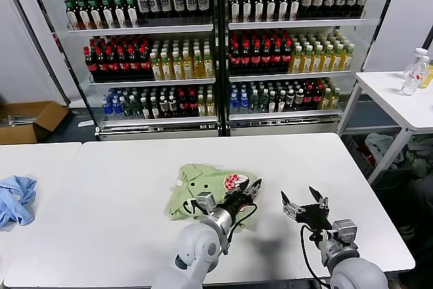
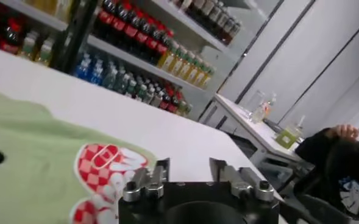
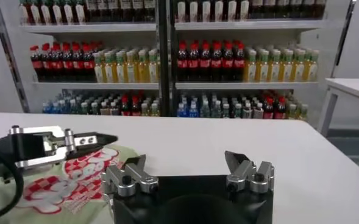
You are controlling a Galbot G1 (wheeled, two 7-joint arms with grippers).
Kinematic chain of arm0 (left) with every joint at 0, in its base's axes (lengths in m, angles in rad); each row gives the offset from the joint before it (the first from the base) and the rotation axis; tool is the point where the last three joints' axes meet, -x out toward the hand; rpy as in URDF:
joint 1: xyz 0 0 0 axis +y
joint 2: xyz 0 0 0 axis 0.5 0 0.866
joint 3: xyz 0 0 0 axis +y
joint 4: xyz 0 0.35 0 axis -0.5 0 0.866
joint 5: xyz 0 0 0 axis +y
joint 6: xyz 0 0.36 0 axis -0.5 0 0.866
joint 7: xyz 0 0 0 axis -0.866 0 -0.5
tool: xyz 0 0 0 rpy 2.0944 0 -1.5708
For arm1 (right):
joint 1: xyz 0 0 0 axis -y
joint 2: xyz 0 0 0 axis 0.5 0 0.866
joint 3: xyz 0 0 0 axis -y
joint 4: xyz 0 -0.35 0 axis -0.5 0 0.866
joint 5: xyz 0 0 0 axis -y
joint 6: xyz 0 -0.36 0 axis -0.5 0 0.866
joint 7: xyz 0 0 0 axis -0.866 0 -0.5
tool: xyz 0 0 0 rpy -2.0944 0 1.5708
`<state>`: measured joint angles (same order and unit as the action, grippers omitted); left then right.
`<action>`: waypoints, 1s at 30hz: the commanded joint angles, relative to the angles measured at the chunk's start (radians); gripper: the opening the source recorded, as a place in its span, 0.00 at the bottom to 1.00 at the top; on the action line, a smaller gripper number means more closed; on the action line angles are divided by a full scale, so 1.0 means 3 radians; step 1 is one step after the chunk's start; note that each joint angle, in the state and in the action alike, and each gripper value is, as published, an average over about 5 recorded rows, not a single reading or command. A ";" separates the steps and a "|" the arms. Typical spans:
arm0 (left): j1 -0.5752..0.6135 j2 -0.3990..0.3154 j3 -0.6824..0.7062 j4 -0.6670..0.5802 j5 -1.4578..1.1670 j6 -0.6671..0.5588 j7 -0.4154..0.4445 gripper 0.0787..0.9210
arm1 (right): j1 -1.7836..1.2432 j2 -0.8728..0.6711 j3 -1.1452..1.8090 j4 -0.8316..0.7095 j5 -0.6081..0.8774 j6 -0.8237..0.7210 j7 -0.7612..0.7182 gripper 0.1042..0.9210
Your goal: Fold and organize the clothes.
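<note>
The robot's left gripper is in the way over the T-shirt's graphic (image 1: 235, 181), so it should pull back first, and then the right gripper should straighten the uneven edge (image 1: 255, 176) beside the graphic.
The light green T-shirt (image 1: 203, 187) lies folded into a compact bundle at the middle of the white table (image 1: 122, 167), its red-pink-white graphic (image 1: 235, 181) facing up at its right end. My left gripper (image 1: 253, 188) is open and empty, just above the shirt's right edge by the graphic. In the left wrist view the shirt (image 2: 39, 176) and graphic (image 2: 103, 176) lie just off the open gripper (image 2: 188, 171). My right gripper (image 1: 301, 197) is open and empty over bare table to the shirt's right. The right wrist view shows it (image 3: 185, 164), the graphic (image 3: 69, 182) and the left gripper (image 3: 97, 140).
A light blue cloth (image 1: 15, 197) lies on the adjoining table at far left. Drink coolers (image 1: 216, 45) stand behind the table. A small white side table (image 1: 399, 99) with bottles (image 1: 414, 72) is at right. A cardboard box (image 1: 27, 121) sits on the floor at left.
</note>
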<state>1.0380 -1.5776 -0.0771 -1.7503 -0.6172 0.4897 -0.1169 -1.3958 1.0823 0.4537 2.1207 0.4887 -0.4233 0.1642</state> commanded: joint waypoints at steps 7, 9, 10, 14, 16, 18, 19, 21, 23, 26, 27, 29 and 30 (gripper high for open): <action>0.1353 0.0936 -0.1076 -0.1373 0.0361 -0.0496 0.0009 0.71 | 0.0953 0.0636 -0.1012 -0.0790 0.0619 -0.0316 0.0711 0.88; 0.1512 0.0960 -0.1212 -0.1431 0.0346 -0.0541 0.0000 0.78 | 0.1049 0.0698 -0.1085 -0.0896 0.0734 -0.0328 0.0785 0.88; 0.1568 0.0950 -0.1271 -0.1453 0.0346 -0.0557 -0.0004 0.81 | 0.1097 0.0727 -0.1110 -0.0959 0.0772 -0.0326 0.0812 0.88; 0.1675 0.0862 -0.1360 -0.1503 0.0350 -0.0597 -0.0020 0.87 | 0.1290 0.0854 -0.1190 -0.1188 0.0892 -0.0287 0.0905 0.88; 0.1687 0.0821 -0.1355 -0.1504 0.0364 -0.0610 -0.0024 0.88 | 0.1371 0.0902 -0.1212 -0.1274 0.0922 -0.0258 0.0952 0.88; 0.1688 0.0795 -0.1330 -0.1494 0.0393 -0.0615 -0.0025 0.88 | 0.1431 0.0920 -0.1226 -0.1350 0.0936 -0.0238 0.0998 0.88; 0.1684 0.0788 -0.1315 -0.1486 0.0412 -0.0617 -0.0025 0.88 | 0.1455 0.0916 -0.1230 -0.1384 0.0940 -0.0228 0.1010 0.87; 0.1676 0.0780 -0.1286 -0.1472 0.0452 -0.0618 -0.0025 0.88 | 0.1493 0.0896 -0.1232 -0.1436 0.0938 -0.0214 0.1014 0.83; 0.1666 0.0776 -0.1263 -0.1457 0.0477 -0.0620 -0.0025 0.88 | 0.1527 0.0867 -0.1233 -0.1474 0.0906 -0.0205 0.0949 0.77; 0.1655 0.0775 -0.1245 -0.1430 0.0484 -0.0627 -0.0025 0.88 | 0.1593 0.0827 -0.1264 -0.1553 0.0747 -0.0203 0.0787 0.66; 0.1652 0.0777 -0.1243 -0.1420 0.0485 -0.0631 -0.0026 0.88 | 0.1623 0.0817 -0.1276 -0.1588 0.0686 -0.0200 0.0739 0.63; 0.1650 0.0785 -0.1242 -0.1405 0.0484 -0.0635 -0.0026 0.88 | 0.1710 0.0794 -0.1287 -0.1672 0.0599 -0.0188 0.0641 0.56; 0.1651 0.0791 -0.1243 -0.1399 0.0484 -0.0637 -0.0026 0.88 | 0.1760 0.0783 -0.1288 -0.1716 0.0570 -0.0182 0.0596 0.52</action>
<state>1.4764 -1.3612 -0.4091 -2.1405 -0.4910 0.3167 -0.1241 -0.9920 1.3050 0.1157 1.7403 0.7151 -0.4838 0.4030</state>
